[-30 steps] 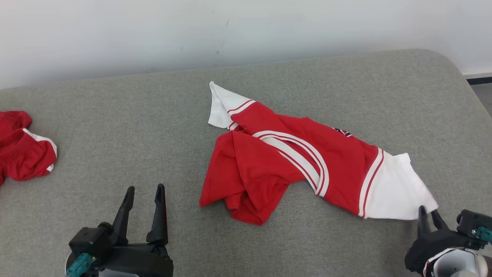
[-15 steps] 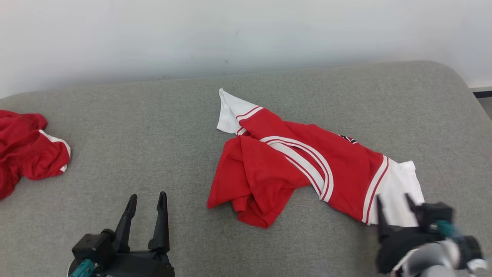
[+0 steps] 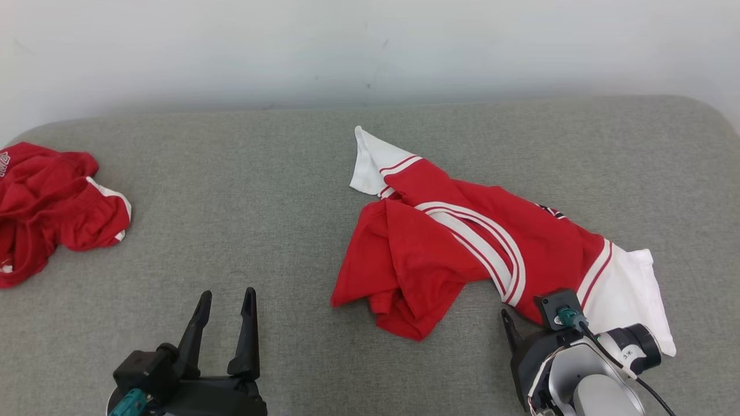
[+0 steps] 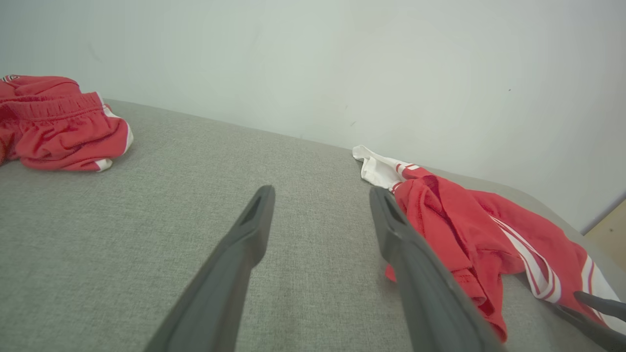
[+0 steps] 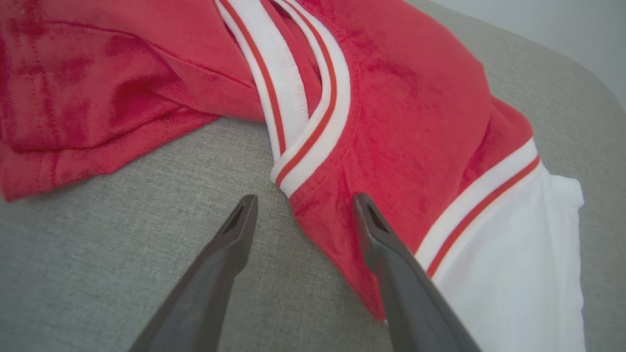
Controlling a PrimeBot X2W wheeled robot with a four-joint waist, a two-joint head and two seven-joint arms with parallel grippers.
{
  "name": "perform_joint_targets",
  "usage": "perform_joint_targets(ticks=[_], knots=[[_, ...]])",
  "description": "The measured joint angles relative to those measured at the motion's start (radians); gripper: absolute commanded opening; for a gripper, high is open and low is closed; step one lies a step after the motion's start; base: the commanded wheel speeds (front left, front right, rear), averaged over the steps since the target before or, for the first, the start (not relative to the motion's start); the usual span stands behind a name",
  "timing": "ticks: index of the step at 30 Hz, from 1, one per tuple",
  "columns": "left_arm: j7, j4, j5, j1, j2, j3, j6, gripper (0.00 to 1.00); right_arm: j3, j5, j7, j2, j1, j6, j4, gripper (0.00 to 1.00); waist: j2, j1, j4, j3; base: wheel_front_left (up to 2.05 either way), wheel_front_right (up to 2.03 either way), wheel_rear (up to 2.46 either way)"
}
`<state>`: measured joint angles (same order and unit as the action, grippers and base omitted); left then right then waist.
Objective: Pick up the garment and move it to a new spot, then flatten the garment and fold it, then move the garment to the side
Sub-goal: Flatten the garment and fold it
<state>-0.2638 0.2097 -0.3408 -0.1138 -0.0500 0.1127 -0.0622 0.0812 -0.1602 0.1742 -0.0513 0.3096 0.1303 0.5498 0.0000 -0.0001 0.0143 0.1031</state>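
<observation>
The red body is in loose, overlapping folds (image 3: 396,281) next to the collar. That means the garment (image 3: 478,229) will spread out into a broad panel when I move the red hem.
The garment (image 3: 462,248) is a red shirt with white sleeves and a white-striped collar. It lies crumpled right of centre on the grey cushion (image 3: 277,190). My right gripper (image 3: 523,323) is open at the shirt's near edge. In the right wrist view its fingers (image 5: 304,198) straddle the red fabric (image 5: 401,98) just below the collar band, one finger over the cloth and one over the cushion. My left gripper (image 3: 226,294) is open at the lower left, holding nothing, well left of the shirt (image 4: 469,234). The same left gripper (image 4: 322,193) points across bare cushion.
A second red garment (image 3: 52,202) lies bunched at the cushion's far left edge (image 4: 58,127). A pale wall (image 3: 370,46) runs along the back. The cushion's rounded corner (image 3: 708,112) is at the far right. Bare grey cushion lies between the two garments.
The head camera has shifted. My right gripper has moved left along the shirt's near edge, from the white sleeve to the red fabric by the collar. The left gripper and the shirt have stayed put.
</observation>
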Motion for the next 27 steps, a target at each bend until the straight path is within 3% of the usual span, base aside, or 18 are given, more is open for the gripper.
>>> perform_joint_targets(ticks=[5, 6, 7, 8, 13, 19, 24, 27], knots=[[0.0, -0.002, -0.001, 0.0, 0.0, 0.006, 0.0, 1.0, -0.015, -0.037, -0.007, -0.002, 0.029, 0.0, 0.059, 1.0, 0.0, 0.0, 0.013, 0.009, 0.0, 0.0, 0.0], [0.0, -0.002, -0.001, -0.001, 0.0, 0.007, 0.0, 1.0, -0.022, -0.039, -0.009, -0.002, 0.036, 0.0, 0.068, 0.71, 0.0, 0.0001, 0.016, 0.012, 0.0, 0.0, 0.0], [0.0, -0.002, -0.001, -0.001, 0.0, 0.007, 0.001, 1.0, -0.027, -0.041, -0.018, -0.002, 0.042, 0.0, 0.075, 0.21, 0.0, 0.0001, 0.019, 0.014, 0.0, 0.0, 0.0], [0.0, -0.003, -0.001, -0.001, 0.0, 0.007, 0.001, 1.0, -0.03, -0.044, -0.031, -0.002, 0.047, 0.0, 0.079, 0.0, 0.0, 0.0001, 0.021, 0.017, 0.0, 0.0, 0.0], [0.0, -0.004, 0.001, -0.006, 0.0, 0.004, 0.002, 1.0, -0.042, -0.02, -0.086, -0.001, 0.077, 0.0, 0.061, 0.0, 0.0, 0.0001, 0.027, 0.029, 0.0, 0.0, 0.0], [0.0, -0.01, 0.011, -0.009, 0.0, -0.013, 0.002, 1.0, -0.038, 0.065, -0.087, 0.0, 0.111, 0.0, -0.054, 0.0, 0.0, 0.0001, 0.02, 0.035, 0.0, 0.0, 0.0], [0.0, -0.016, 0.024, -0.015, 0.0, -0.023, 0.001, 1.0, -0.085, 0.211, -0.021, 0.001, 0.152, 0.0, -0.153, 0.0, 0.0, 0.0001, 0.015, 0.043, 0.0, 0.0, 0.0], [0.0, -0.02, 0.026, -0.023, 0.0, -0.021, 0.0, 1.0, -0.152, 0.382, 0.031, 0.002, 0.181, 0.0, -0.165, 0.0, 0.0001, 0.0002, 0.02, 0.049, 0.0, 0.0, 0.0]])
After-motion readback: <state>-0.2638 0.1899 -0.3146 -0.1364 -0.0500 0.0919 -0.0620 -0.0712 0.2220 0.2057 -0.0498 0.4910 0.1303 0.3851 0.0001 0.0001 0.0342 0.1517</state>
